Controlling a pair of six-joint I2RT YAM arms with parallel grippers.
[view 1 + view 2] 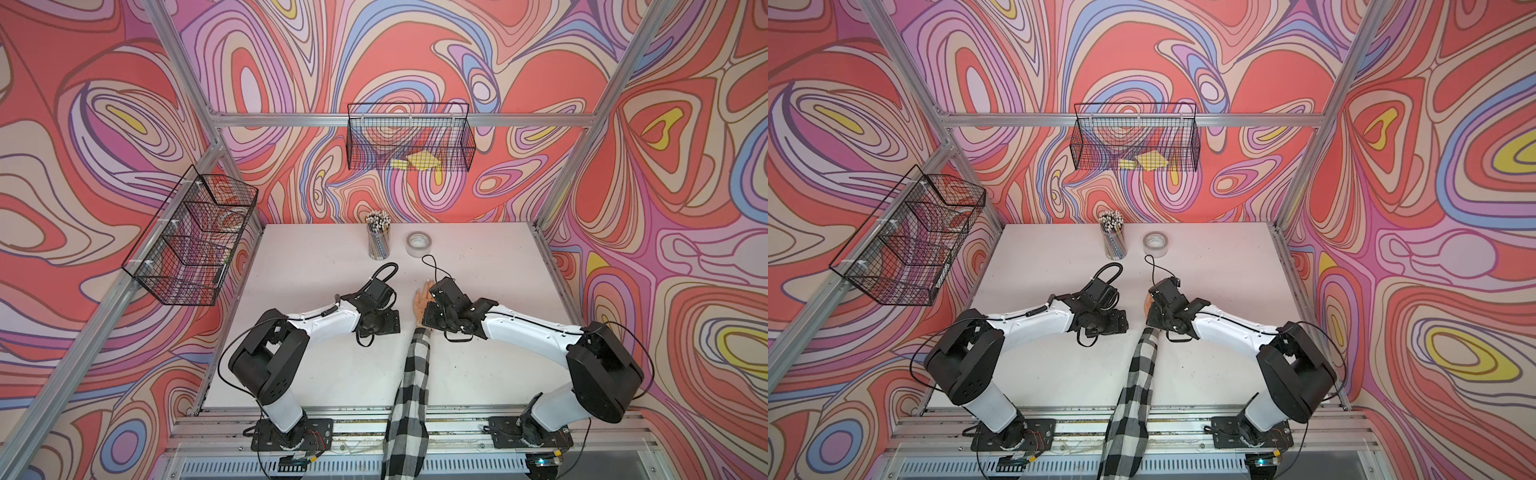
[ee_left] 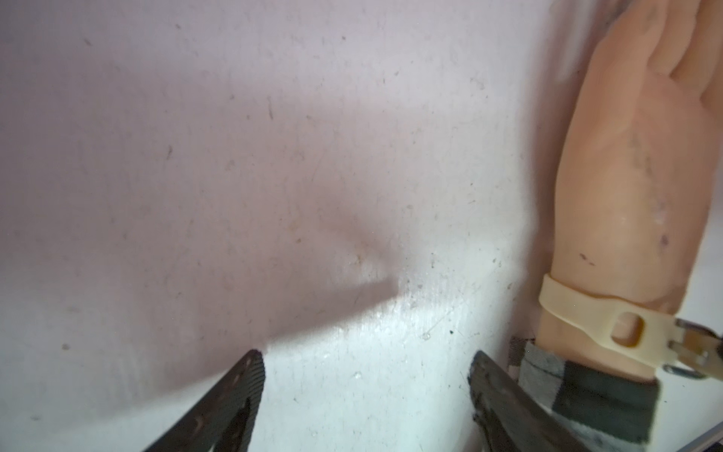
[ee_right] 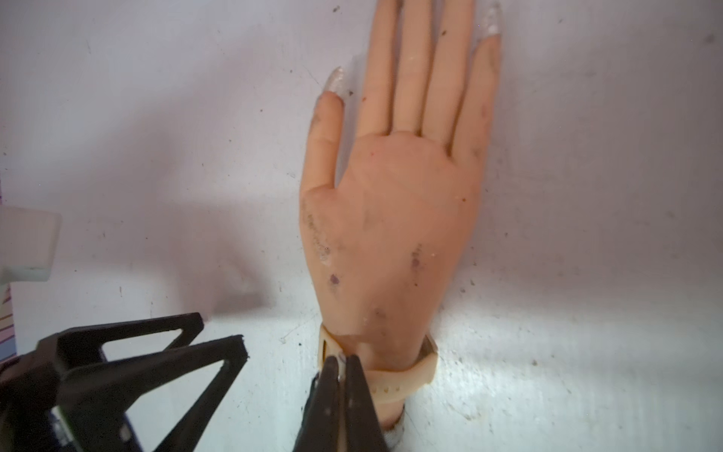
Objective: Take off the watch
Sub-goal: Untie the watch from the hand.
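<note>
The plaid sleeve [image 1: 415, 364] slopes away from my left gripper, so next my right gripper pulls the wrist by its strap toward my left gripper before opening the watch.
A mannequin hand [image 1: 420, 300] [image 3: 391, 219] lies flat on the white table, its arm in a black-and-white plaid sleeve [image 1: 411, 382]. The watch [image 3: 403, 381] [image 2: 579, 309] wraps the wrist with its cream strap; its dial is hidden. My right gripper [image 3: 342, 358] is shut on the strap at the metal buckle [image 2: 692, 348], on the thumb side of the wrist. On the other side of the buckle, my left gripper [image 2: 367, 356] hovers low over bare table, open and empty. Its black fingers [image 3: 231, 346] point toward the wrist without touching it.
A cup of pencils [image 1: 378, 241] and a grey tape roll [image 1: 419, 244] stand at the table's far edge. Wire baskets hang on the back wall [image 1: 411, 137] and the left frame [image 1: 191, 237]. Both arms' wrists crowd the mannequin hand.
</note>
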